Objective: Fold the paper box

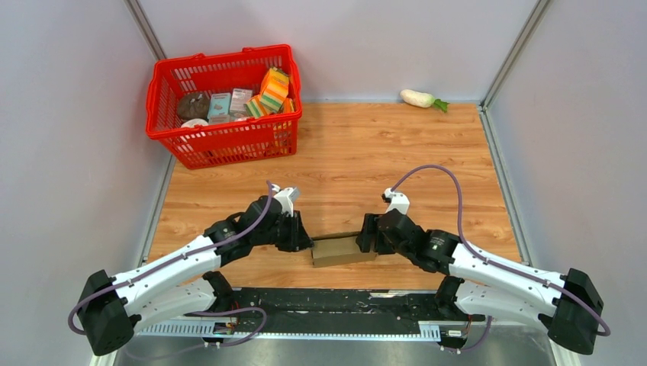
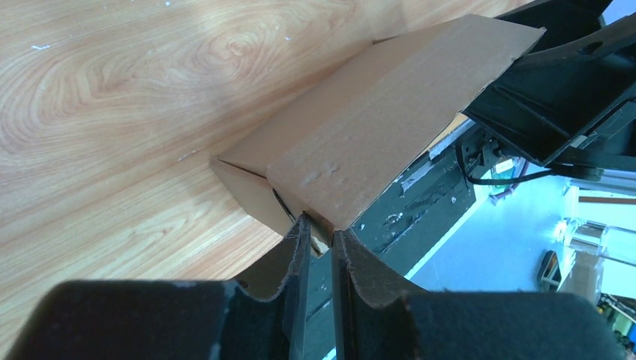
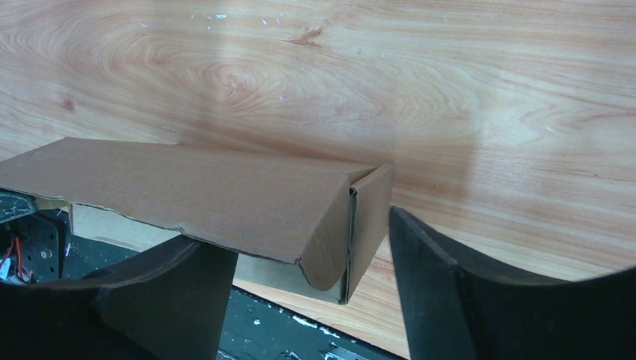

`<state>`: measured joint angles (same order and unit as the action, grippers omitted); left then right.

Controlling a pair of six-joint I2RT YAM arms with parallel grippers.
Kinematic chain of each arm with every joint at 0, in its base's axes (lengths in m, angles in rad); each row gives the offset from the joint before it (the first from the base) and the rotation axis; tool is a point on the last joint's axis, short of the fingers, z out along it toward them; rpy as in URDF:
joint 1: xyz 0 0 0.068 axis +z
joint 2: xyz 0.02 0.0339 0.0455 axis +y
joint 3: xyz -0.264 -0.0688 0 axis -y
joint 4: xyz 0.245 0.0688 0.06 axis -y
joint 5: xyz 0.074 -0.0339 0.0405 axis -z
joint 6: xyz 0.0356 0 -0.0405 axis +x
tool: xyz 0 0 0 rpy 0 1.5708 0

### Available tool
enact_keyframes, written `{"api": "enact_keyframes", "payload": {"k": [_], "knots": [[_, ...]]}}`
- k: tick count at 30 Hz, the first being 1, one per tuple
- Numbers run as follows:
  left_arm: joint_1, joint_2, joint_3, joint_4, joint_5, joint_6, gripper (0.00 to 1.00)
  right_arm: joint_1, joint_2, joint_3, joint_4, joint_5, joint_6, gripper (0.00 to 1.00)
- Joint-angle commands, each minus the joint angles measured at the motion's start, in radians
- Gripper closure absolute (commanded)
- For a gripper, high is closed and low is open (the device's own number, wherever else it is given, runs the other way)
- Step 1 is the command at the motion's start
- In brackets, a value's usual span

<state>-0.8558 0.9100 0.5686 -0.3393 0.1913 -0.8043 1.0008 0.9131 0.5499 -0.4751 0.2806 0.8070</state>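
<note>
I should move both my grippers back, as the lid's front flap [image 3: 225,199] sticks out past the box's front side, and they should pinch its end corners [image 3: 325,266] together before they tuck the flap in.
The paper box [image 1: 343,249] is a small flat brown cardboard box lying at the table's near edge between the two arms. Its lid panel [image 2: 375,127] is partly raised, with the seam at the left end slightly agape. My left gripper [image 1: 305,242] is at the box's left end; in the left wrist view its jaws [image 2: 321,225] stand narrow with a small cardboard tab pinched between the tips. My right gripper [image 1: 365,238] is at the right end. In the right wrist view it [image 3: 300,229] is open, its fingers [image 3: 420,255] straddling the box's end corner [image 3: 360,217] without touching.
A red basket [image 1: 221,65] with packaged groceries stands at the back left. A white radish [image 1: 418,97] lies by the back wall. The black base rail [image 1: 328,301] runs just below the table's near edge, right under the box.
</note>
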Motion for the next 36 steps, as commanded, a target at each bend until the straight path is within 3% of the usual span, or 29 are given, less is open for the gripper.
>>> {"api": "enact_keyframes", "payload": {"k": [1,8,14,16,17,22,28,36], "knots": [[-0.023,-0.01,-0.013,-0.067,-0.016,0.028,0.78,0.009,-0.042,0.056,-0.049,0.002,-0.031,0.23],[-0.043,-0.01,-0.029,-0.075,-0.055,0.036,0.78,0.007,-0.131,0.136,-0.172,0.009,0.001,0.08],[-0.077,0.006,-0.029,-0.069,-0.095,0.027,0.79,-0.004,-0.123,0.212,-0.258,0.046,0.167,0.06],[-0.083,0.009,-0.029,-0.07,-0.107,0.025,0.79,-0.01,-0.099,0.235,-0.281,0.064,0.176,0.09],[-0.084,0.009,-0.03,-0.07,-0.108,0.024,0.79,-0.011,-0.082,0.248,-0.281,0.077,0.181,0.16],[-0.094,0.001,-0.032,-0.072,-0.121,0.024,0.79,-0.024,-0.043,0.22,-0.228,0.12,0.136,0.24],[-0.094,-0.005,-0.035,-0.072,-0.121,0.025,0.79,-0.034,-0.042,0.163,-0.175,0.106,0.115,0.45],[-0.095,-0.132,-0.02,-0.105,-0.109,0.034,0.57,-0.034,-0.094,0.036,-0.097,0.042,0.129,0.57]]}}
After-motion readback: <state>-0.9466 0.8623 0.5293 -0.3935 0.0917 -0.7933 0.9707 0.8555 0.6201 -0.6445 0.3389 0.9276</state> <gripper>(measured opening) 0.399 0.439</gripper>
